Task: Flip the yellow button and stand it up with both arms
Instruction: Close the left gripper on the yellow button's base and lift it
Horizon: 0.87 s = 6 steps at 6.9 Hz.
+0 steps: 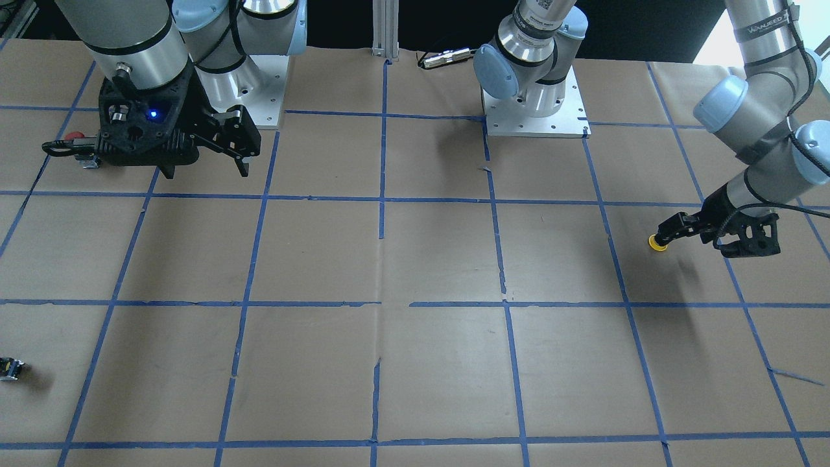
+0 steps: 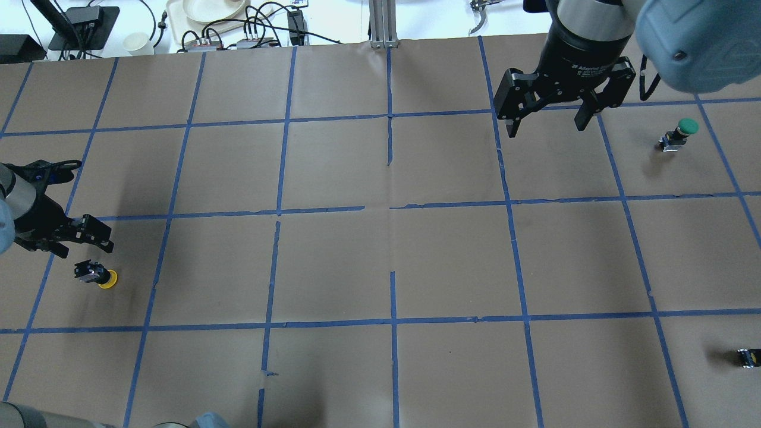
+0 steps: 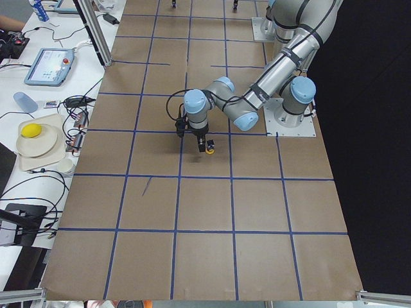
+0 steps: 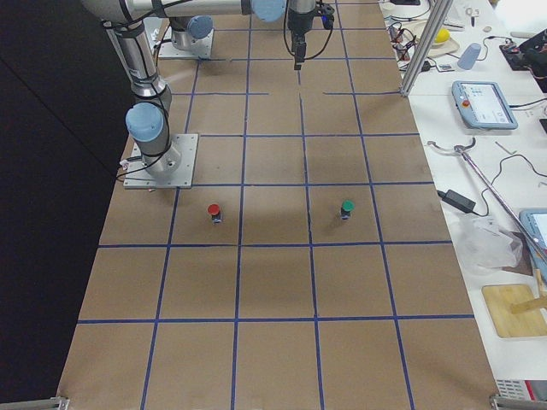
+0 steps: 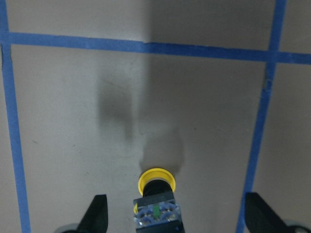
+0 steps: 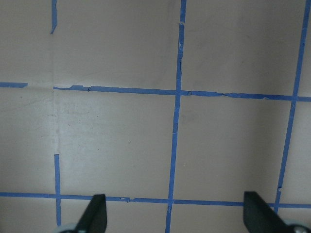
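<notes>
My left gripper is going to lift, and the yellow cap (image 1: 658,244) will stick out past it, because the black neck (image 5: 157,187) joins that cap to the grey base.
The yellow button (image 2: 98,276) sits on the brown paper at the table's left end. It looks cap-down, with its grey base up, in the left wrist view (image 5: 156,196). Only its yellow cap shows in the front view (image 1: 658,244). My left gripper (image 2: 89,236) hovers just over it, open, and its fingertips (image 5: 97,216) straddle the button without touching. It also shows in the front view (image 1: 707,241). My right gripper (image 2: 546,128) hangs open and empty over the far left part of the table, far from the button, also in the front view (image 1: 207,170).
A green-capped button (image 2: 684,132) stands at the right. A red-capped button (image 4: 214,210) stands near the right arm's base. The red-capped button stands near the right front edge. Cables, a plate and a cup (image 2: 137,43) lie beyond the far edge.
</notes>
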Motion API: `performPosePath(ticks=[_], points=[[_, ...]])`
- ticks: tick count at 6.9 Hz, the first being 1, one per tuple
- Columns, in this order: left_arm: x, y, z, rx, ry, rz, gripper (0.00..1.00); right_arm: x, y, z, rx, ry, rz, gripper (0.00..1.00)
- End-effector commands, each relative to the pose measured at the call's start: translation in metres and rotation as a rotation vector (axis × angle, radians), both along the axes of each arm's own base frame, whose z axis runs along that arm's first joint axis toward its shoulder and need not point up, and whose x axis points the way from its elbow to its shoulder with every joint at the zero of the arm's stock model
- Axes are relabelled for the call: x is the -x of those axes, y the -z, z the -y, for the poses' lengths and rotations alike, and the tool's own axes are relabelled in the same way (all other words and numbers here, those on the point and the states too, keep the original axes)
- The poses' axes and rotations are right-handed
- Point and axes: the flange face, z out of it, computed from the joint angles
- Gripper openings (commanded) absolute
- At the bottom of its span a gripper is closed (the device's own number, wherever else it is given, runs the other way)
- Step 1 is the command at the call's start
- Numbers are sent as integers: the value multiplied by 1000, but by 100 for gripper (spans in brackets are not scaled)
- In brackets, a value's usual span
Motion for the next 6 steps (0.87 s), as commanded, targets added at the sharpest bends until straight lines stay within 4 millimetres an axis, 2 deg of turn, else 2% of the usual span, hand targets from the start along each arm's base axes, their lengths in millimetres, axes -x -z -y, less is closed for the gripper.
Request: performPosePath(ticks=[1,2,3,4,6], points=[[-7,5,-13,-5,-21,21,80,0,-2,-1,2,0,0,100],[-7,8,-15,-14,-24,14,60,0,-2,-2,3,0,2,100],[-7,7,-15,-13,-24,15,46,0,-2,-1,2,0,0,100],[-6,8,-16,-21,-27,7,39,0,-1,-1,0,0,0,100],[-5,9,-17,-25,-28,-9,35,0,-2,-1,2,0,0,100]])
